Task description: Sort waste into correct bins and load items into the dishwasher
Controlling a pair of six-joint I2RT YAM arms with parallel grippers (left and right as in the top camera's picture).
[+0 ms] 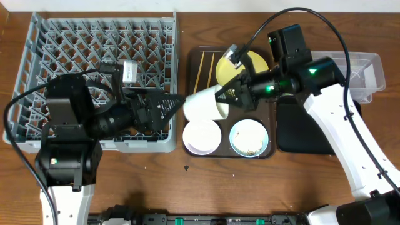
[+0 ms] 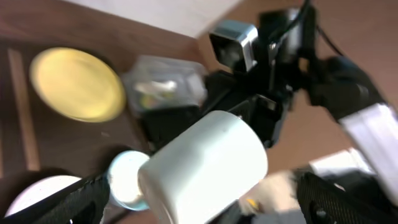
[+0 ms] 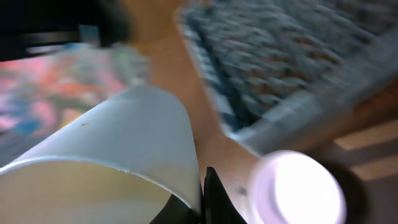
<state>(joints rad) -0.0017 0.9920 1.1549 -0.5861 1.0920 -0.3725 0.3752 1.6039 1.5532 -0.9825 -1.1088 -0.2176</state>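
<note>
The small white cup is held by its rim (image 1: 222,104) in my right gripper. My left gripper should grab the cup's base (image 1: 190,109) and put the cup in the rack with its opening facing down.
My right gripper (image 1: 230,95) is shut on the rim of the small white cup (image 1: 206,105) and holds it on its side above the left part of the brown tray (image 1: 195,62). The cup fills the lower left of the right wrist view (image 3: 124,137), with one finger (image 3: 205,199) on its rim. My left gripper (image 1: 176,103) is open, and the cup (image 2: 205,162) lies just ahead of its spread fingers (image 2: 205,205). On the tray are the yellow plate (image 1: 247,65), chopsticks (image 1: 201,72), white bowl (image 1: 201,136) and light-blue bowl (image 1: 249,139) with pale crumbs.
The grey dish rack (image 1: 100,44) stands at the left, beside the tray. The black tray (image 1: 303,131) lies right of the brown tray. The clear tub (image 1: 365,69) is at the far right and holds something pale (image 2: 165,84).
</note>
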